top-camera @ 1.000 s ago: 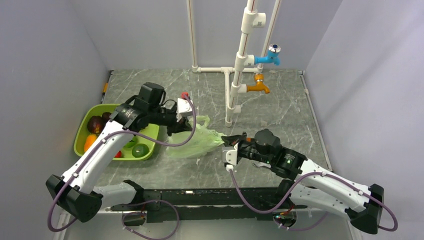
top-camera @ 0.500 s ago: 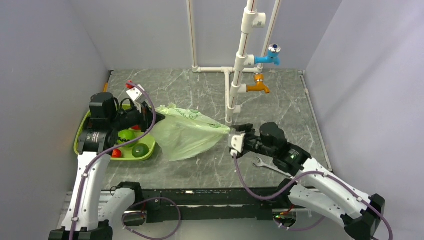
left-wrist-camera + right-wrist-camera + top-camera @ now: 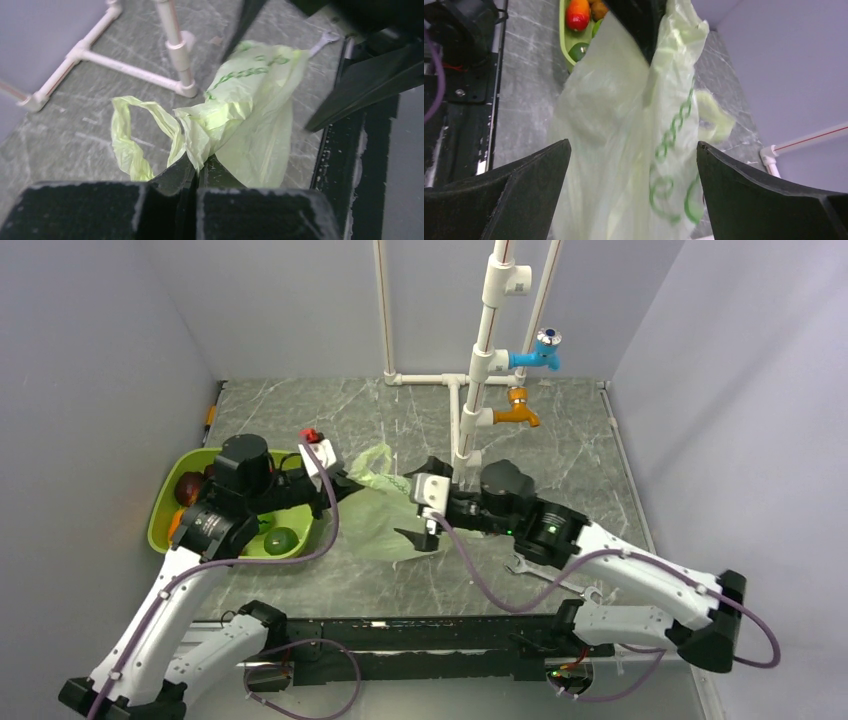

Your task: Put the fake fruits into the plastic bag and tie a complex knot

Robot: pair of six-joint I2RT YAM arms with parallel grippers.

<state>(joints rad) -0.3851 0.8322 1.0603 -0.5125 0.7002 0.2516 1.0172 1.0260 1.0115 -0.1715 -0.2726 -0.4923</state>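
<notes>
The robot's left gripper is pinching a bunched fold (image 3: 202, 127) near the plastic bag's opening, so its right gripper should hold the bag's body (image 3: 398, 522) while the left gripper changes its grip.
The plastic bag (image 3: 378, 512) is pale green and translucent, and it hangs from my left gripper above the marble table between the two arms. My left gripper (image 3: 345, 490) is shut on a bunched fold near the bag's mouth (image 3: 198, 167), and one loop handle (image 3: 127, 142) hangs free beside it. My right gripper (image 3: 423, 502) is open, with its fingers wide apart on either side of the bag's body (image 3: 624, 125) and not touching it. The fake fruits sit in the lime-green tray (image 3: 160, 512): a dark green one (image 3: 281, 539), a maroon one (image 3: 189, 487) and an orange one (image 3: 176, 524).
A white PVC pipe frame (image 3: 465, 430) stands behind the bag, carrying a blue tap (image 3: 540, 350) and an orange tap (image 3: 517, 412). A metal wrench (image 3: 545, 577) lies under the right arm. Grey walls close in both sides.
My right gripper has opened, let go of the bag and moved left along it. The left gripper, still holding the bag, has moved back to the right. The stretched bag has gone slack.
</notes>
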